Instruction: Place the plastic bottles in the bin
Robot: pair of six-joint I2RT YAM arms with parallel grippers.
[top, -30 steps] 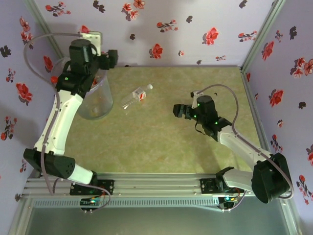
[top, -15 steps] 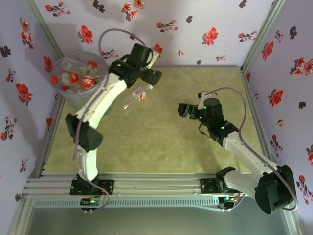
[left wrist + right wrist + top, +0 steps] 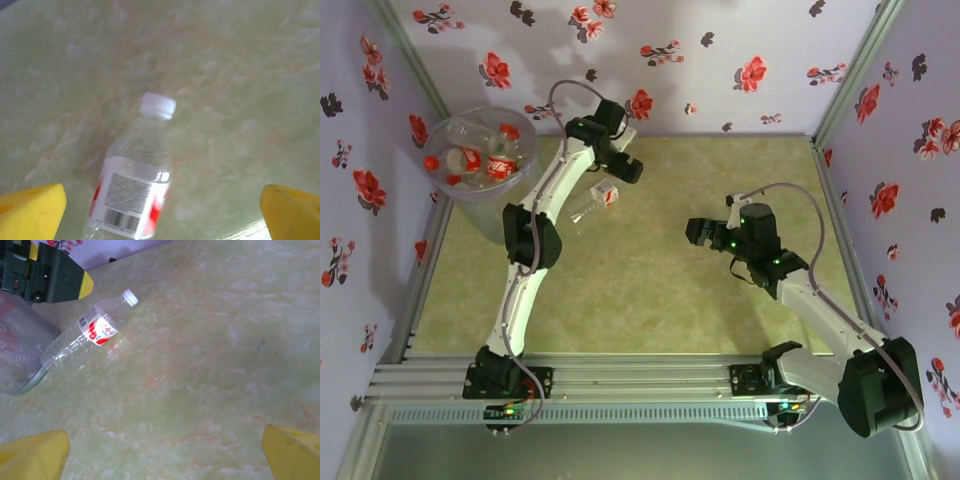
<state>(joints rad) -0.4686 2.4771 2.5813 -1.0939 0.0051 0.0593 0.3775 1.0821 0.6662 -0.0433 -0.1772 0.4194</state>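
I keep lowering my left gripper, since the bottle's body [image 3: 132,175] runs lengthwise through its open fingers, until the fingers stand beside the bottle's label [image 3: 606,193], and then close them.
One clear plastic bottle [image 3: 594,203] with a white cap and a red-and-white label lies on its side on the table, cap toward the back wall. It also lies in the left wrist view [image 3: 131,189] and the right wrist view [image 3: 95,333]. My left gripper [image 3: 625,167] hovers open just behind and above it, the bottle nearer the left fingertip [image 3: 31,210]. The bin [image 3: 448,128], a translucent bucket at the back left, holds several bottles [image 3: 486,160] with red labels and caps. My right gripper [image 3: 698,232] stands open mid-table, nothing between its fingertips [image 3: 294,454].
Flowered walls close the table at the back and both sides. The bin's wall [image 3: 17,347] stands just left of the lying bottle. Bare green marbled tabletop [image 3: 650,300] stretches between the bottle and the arm bases.
My left arm has swung right from over the bin to above the lying bottle, its jaws widening. The right gripper has drifted slightly right and nearer.
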